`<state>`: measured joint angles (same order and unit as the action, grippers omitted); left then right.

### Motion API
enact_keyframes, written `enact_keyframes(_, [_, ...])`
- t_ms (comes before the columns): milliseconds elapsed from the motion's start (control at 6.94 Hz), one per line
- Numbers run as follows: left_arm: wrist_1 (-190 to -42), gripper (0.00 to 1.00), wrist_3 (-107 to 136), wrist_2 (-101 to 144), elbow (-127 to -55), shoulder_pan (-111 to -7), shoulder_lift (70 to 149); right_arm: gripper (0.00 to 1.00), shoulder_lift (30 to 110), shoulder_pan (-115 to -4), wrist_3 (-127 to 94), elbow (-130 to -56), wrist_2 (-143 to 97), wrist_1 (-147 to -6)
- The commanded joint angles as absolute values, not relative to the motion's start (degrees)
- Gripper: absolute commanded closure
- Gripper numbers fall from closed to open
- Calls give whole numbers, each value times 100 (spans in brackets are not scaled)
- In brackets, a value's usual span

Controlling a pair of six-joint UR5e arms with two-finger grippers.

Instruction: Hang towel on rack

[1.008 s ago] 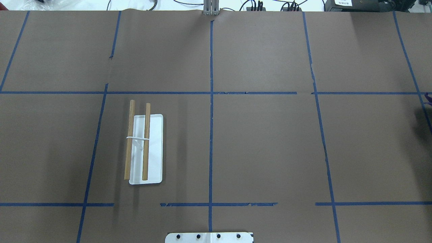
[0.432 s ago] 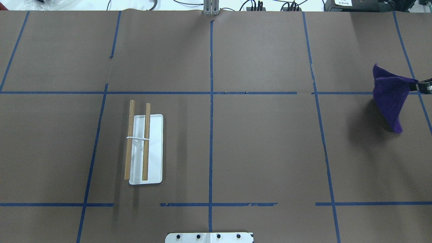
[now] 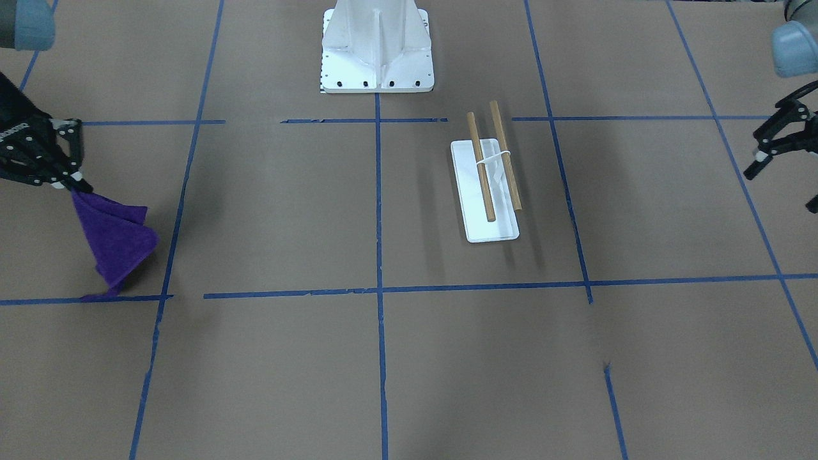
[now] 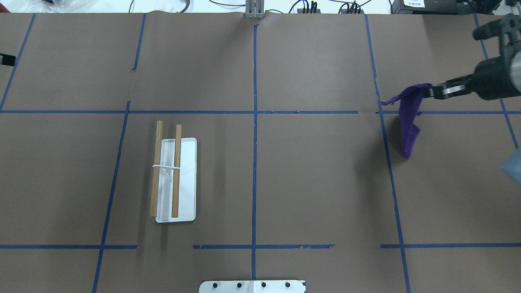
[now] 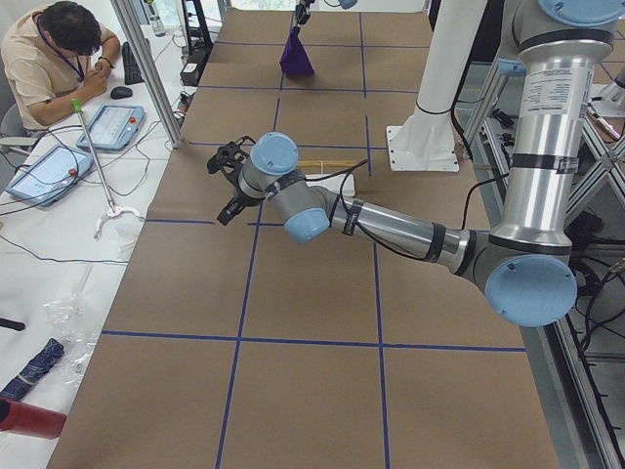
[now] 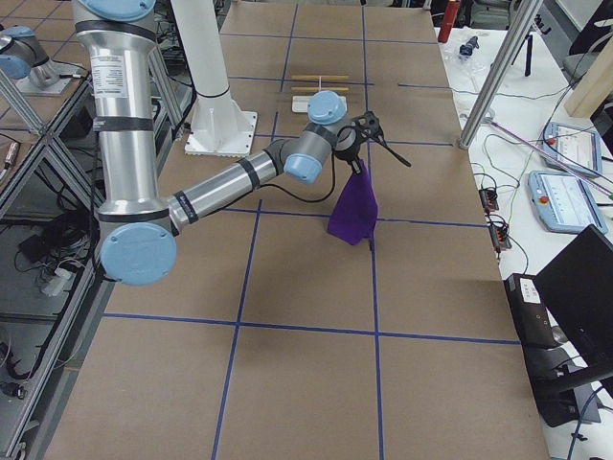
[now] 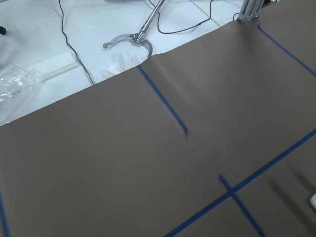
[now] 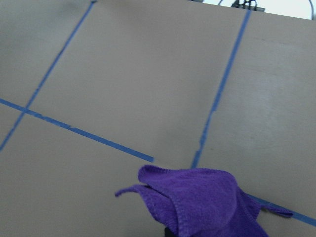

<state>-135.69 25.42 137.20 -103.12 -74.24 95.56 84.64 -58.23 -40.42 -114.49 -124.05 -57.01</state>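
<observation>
A thin tail trails off the purple towel's lower tip (image 3: 115, 284). I therefore expect a small loop to hang down below that tip when I carry the towel.
The purple towel (image 4: 409, 122) hangs from my right gripper (image 4: 430, 92), which is shut on its top corner above the table's right side. In the front view the towel (image 3: 115, 246) dangles from this gripper (image 3: 69, 183) with its lower tip at the table. It also shows in the right wrist view (image 8: 207, 202). The rack (image 4: 185, 179), a white base with two wooden rods (image 4: 176, 171), stands left of centre, far from the towel; it also shows in the front view (image 3: 492, 223). My left gripper (image 3: 781, 188) is open and empty beyond the rack, at the table's left side.
The large white bolted pedestal (image 3: 377, 45) stands at the robot's edge of the table. Blue tape lines (image 4: 255, 122) grid the brown paper. An operator (image 5: 54, 54) sits at a side desk with tablets.
My right gripper has come in from the right edge with the towel and carried it leftward. The rack has not moved.
</observation>
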Motion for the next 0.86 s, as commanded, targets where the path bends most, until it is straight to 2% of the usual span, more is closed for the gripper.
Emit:
enact_keyframes(0, [-13825,0,4146,14105,-10354,-6674,10295,100,7597,-4882,-4829,-11470,-11642,-5704])
enact_keyframes(288, [-13738,0,6231,13348,-10345,-5666,10974,100,7164,-4118,-5544,-11635,-10737,-5704])
enact_keyframes(576, [-12287,0,6914,12546,-10432,-5117,11773,100,7163,-3089,-5712,-11899,-9296,-5695])
enact_keyframes(720, [-12000,6,7665,12359,-10424,-4959,12021,100,7102,-2911,-5713,-12005,-9081,-5678])
